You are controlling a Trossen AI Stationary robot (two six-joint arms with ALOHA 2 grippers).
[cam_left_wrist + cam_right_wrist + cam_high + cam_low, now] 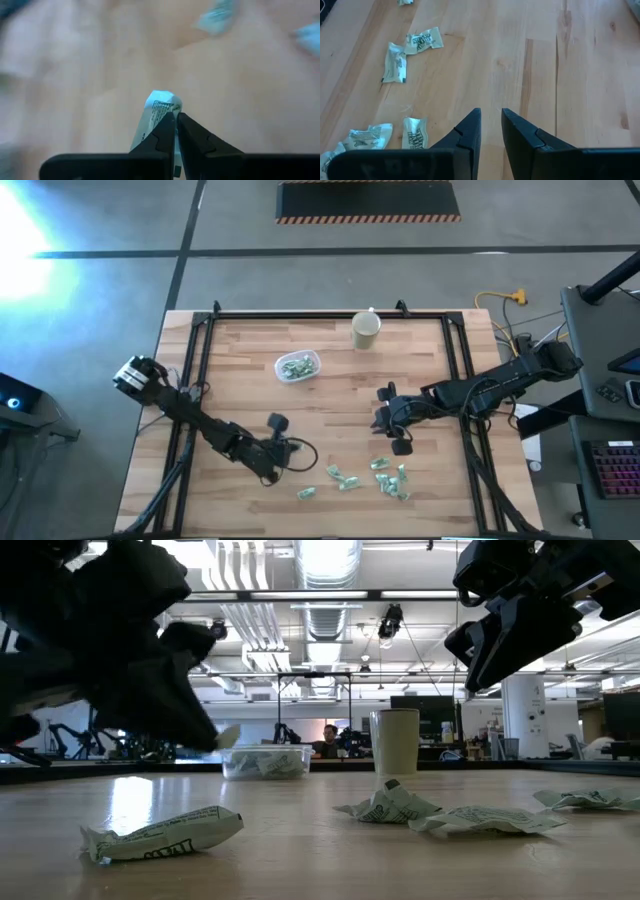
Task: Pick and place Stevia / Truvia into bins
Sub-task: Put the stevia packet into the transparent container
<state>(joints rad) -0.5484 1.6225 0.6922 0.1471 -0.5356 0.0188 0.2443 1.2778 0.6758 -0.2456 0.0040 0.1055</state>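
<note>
My left gripper should go to the clear tub [298,366] next and let go there, as the pinched sachet is clear of the wood and the way is open.
My left gripper [295,450] hangs above the near middle of the table, shut on one pale green and white sachet [160,106]. That sachet also shows at the fingertips in the low view [228,736]. Several loose sachets [385,480] lie flat on the wood near the near edge, and one more lies apart [305,493]. The clear tub [297,366] stands farther back with sachets in it. My right gripper [380,420] hovers above bare wood [491,117], open by a narrow gap and empty. My left gripper pinches the sachet between its two fingers [167,131], and one end of the sachet [161,100] sticks out past the fingertips. The sachet is lifted clear of the table.
A beige cup [365,330] stands near the far edge, to the right of the tub. A black frame [200,340] runs along the table's sides. Bare wood lies between the tub and the loose sachets. People sit in the room beyond the table [330,740].
</note>
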